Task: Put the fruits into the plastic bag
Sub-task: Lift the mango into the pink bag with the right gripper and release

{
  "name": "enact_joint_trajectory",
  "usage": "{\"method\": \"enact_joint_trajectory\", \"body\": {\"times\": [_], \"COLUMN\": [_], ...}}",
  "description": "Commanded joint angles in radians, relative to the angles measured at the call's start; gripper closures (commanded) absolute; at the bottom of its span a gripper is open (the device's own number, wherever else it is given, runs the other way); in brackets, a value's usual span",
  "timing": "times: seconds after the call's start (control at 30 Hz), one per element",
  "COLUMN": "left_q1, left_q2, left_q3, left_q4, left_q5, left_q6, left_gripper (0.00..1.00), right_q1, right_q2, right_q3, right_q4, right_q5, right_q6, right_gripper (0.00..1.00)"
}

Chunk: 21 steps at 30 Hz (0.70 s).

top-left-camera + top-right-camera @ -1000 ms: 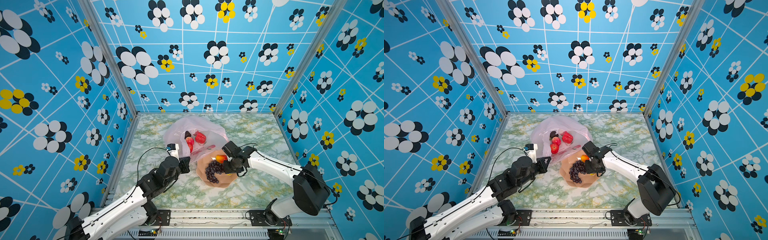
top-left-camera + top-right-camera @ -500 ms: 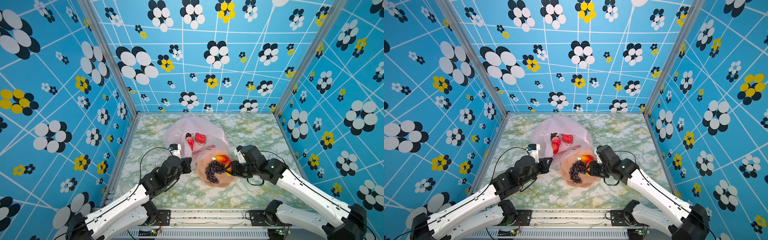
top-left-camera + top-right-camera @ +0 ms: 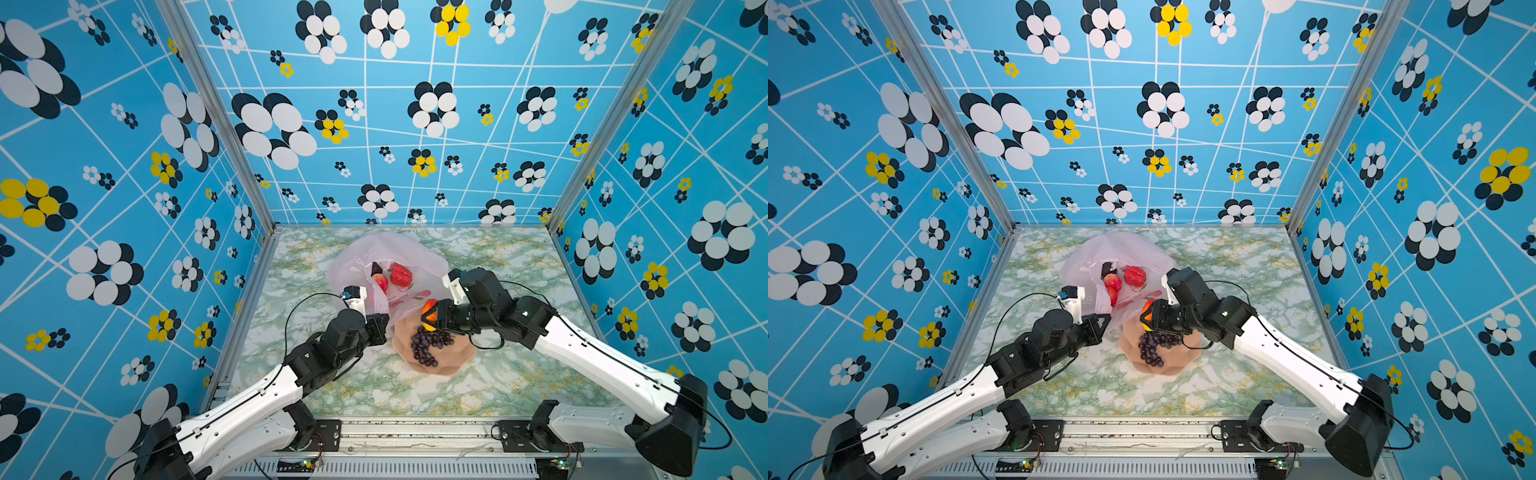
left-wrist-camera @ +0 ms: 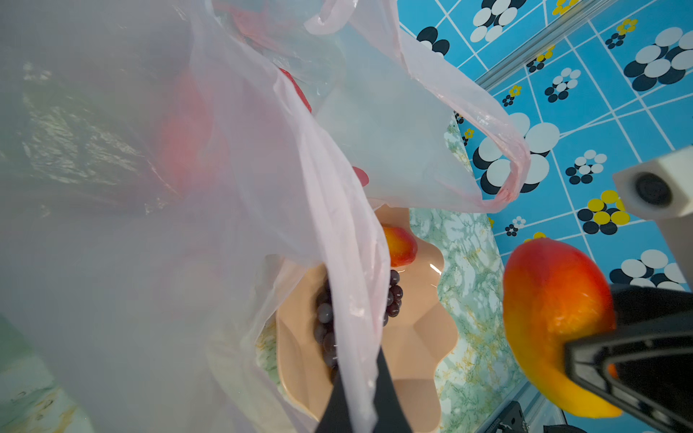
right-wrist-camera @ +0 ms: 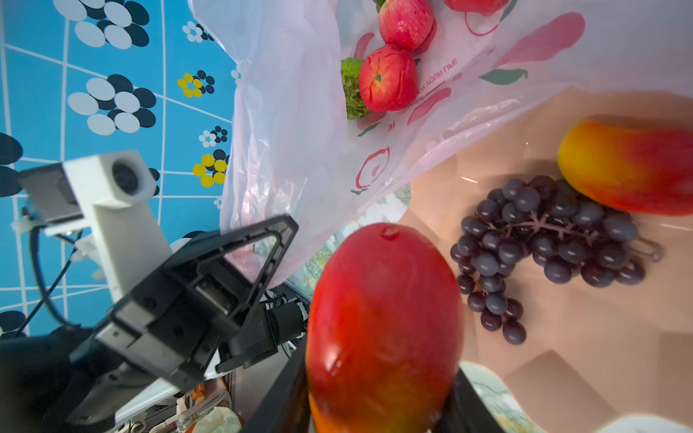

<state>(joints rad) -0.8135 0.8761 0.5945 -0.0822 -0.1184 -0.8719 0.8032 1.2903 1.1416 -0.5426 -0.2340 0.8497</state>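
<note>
I should carry on moving my right gripper into the bag and let go of the mango beside the red fruits (image 3: 399, 277), because the bag's opening (image 3: 407, 299) is open toward the mango.
The pale-pink plastic bag (image 3: 386, 253) lies open at the back of the table, with a bumpy red fruit (image 3: 400, 274), another red fruit (image 3: 380, 282) and a dark maroon one (image 3: 376, 268) inside. In the right wrist view a green fruit (image 5: 350, 90) sits beside two red ones. My left gripper (image 3: 380, 328) is shut on the bag's near edge (image 4: 356, 337). My right gripper (image 3: 432, 318) is shut on a red-yellow mango (image 5: 382, 318), held above the bowl's left rim by the bag's mouth. A second mango (image 5: 630, 168) and the grape bunch (image 3: 428, 345) lie in the bowl.
The peach scalloped bowl (image 3: 457, 357) stands in front of the bag, partly under its lower flap. A loose bag handle (image 4: 513, 168) hangs toward the right arm. Blue flowered walls close in the marble table (image 3: 498, 386) on three sides.
The right arm has swung round and carried the mango up from the bowl, slightly left toward the bag's mouth. The left gripper has stayed shut on the bag's edge.
</note>
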Motion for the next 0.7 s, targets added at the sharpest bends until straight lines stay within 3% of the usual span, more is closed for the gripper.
{"method": "enact_joint_trajectory", "body": {"times": [0.0, 0.43, 0.57, 0.67], "left_q1": [-0.010, -0.020, -0.022, -0.022], "left_q2": [-0.009, 0.006, -0.003, -0.010], "left_q3": [0.034, 0.032, 0.033, 0.029], "left_q4": [-0.011, 0.013, 0.006, 0.004], "left_q5": [0.011, 0.011, 0.007, 0.004], "left_q6": [-0.016, -0.044, -0.043, -0.042], "left_gripper": [1.00, 1.00, 1.00, 1.00], "right_q1": [0.004, -0.115, -0.126, -0.128], "right_q2": [0.092, 0.606, 0.664, 0.628], "right_q3": [0.062, 0.425, 0.552, 0.545], "right_q4": [0.039, 0.064, 0.046, 0.087], "right_q5": [0.021, -0.085, -0.079, -0.083], "right_q6": [-0.042, -0.124, -0.148, -0.156], "right_gripper": [0.61, 0.57, 0.40, 0.28]}}
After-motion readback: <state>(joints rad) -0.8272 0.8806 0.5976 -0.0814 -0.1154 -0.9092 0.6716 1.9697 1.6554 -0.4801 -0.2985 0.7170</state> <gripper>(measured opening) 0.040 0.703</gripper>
